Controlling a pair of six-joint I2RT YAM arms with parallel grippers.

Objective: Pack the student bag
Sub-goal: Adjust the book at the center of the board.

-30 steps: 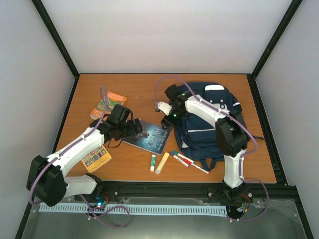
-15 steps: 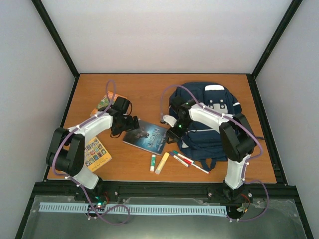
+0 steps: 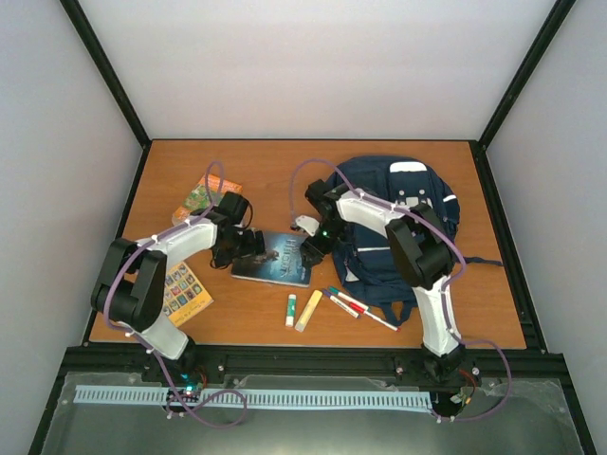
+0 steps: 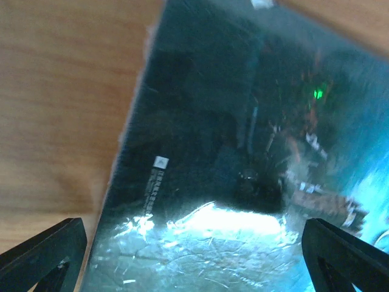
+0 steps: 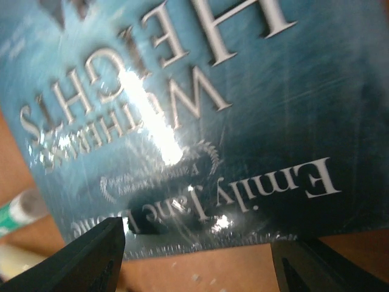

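I should turn the book around with my grippers until its spine (image 3: 279, 234) faces my left gripper before I lift it, because the book lies crosswise with its titled end (image 3: 295, 257) next to the bag.
The student bag (image 3: 403, 223), navy with a white patch, lies flat at the right of the table. Left of it lies a dark teal book (image 3: 277, 260) titled Wuthering Heights. My left gripper (image 3: 248, 248) hovers low over the book's left end. In the left wrist view the glossy cover (image 4: 231, 152) fills the frame, and my left gripper (image 4: 194, 267) is wide open with nothing held. My right gripper (image 3: 309, 235) is at the book's right end, beside the bag. The right wrist view shows the right gripper (image 5: 200, 261) open, straddling the edge of the cover (image 5: 200, 121).
A glue stick (image 3: 291, 310), a yellow bar (image 3: 308, 310) and markers (image 3: 358, 307) lie near the front edge. A yellow picture booklet (image 3: 185, 293) sits front left. An orange-green book (image 3: 206, 195) lies behind the left arm.
My right gripper has come down and a little toward the front at the book's right end. The left arm has folded in at the book's left end, and the book has turned slightly.
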